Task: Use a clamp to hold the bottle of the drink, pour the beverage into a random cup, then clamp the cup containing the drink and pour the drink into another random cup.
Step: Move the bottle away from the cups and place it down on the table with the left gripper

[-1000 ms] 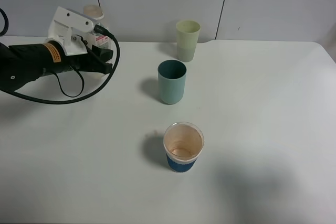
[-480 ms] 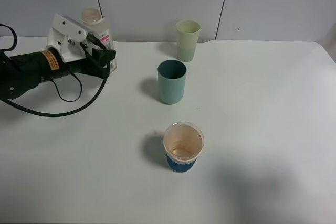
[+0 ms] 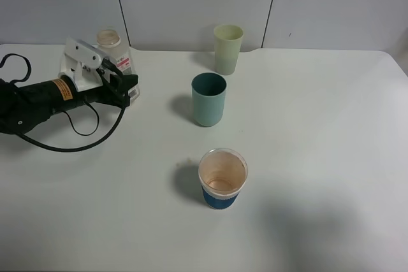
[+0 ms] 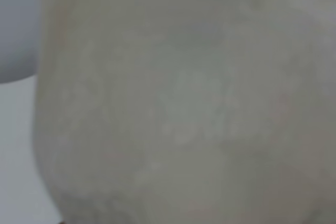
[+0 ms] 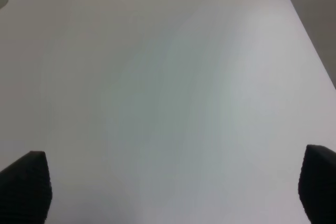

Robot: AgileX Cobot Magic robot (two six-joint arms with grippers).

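Observation:
The open bottle (image 3: 109, 38) is upright above a free patch of white table (image 3: 132, 109), away from the teal cup, so the robot's left gripper goes on lowering the bottle until it rests, then lets go.
The bottle of the drink (image 3: 113, 47), clear with a white and red label and no cap, is held upright just above the far left of the table. My left gripper (image 3: 127, 86) is shut around its lower body. The bottle fills the left wrist view (image 4: 178, 108) as a pale blur. The pale yellow-green cup (image 3: 227, 49) stands at the back centre; I cannot see any liquid inside it. The teal cup (image 3: 208, 99) stands just in front of it. My right gripper (image 5: 170, 184) is open over bare table and does not show in the exterior high view.
A wide paper cup with a blue base (image 3: 222, 178) stands nearer the front, with a brown tint inside. The white table (image 3: 319, 125) ends at a grey wall behind the cups. A black cable loops beside my left arm (image 3: 38, 97).
My left arm has moved down and back toward the left with the bottle, which now stands upright and lower, near the table surface. The cups have not moved.

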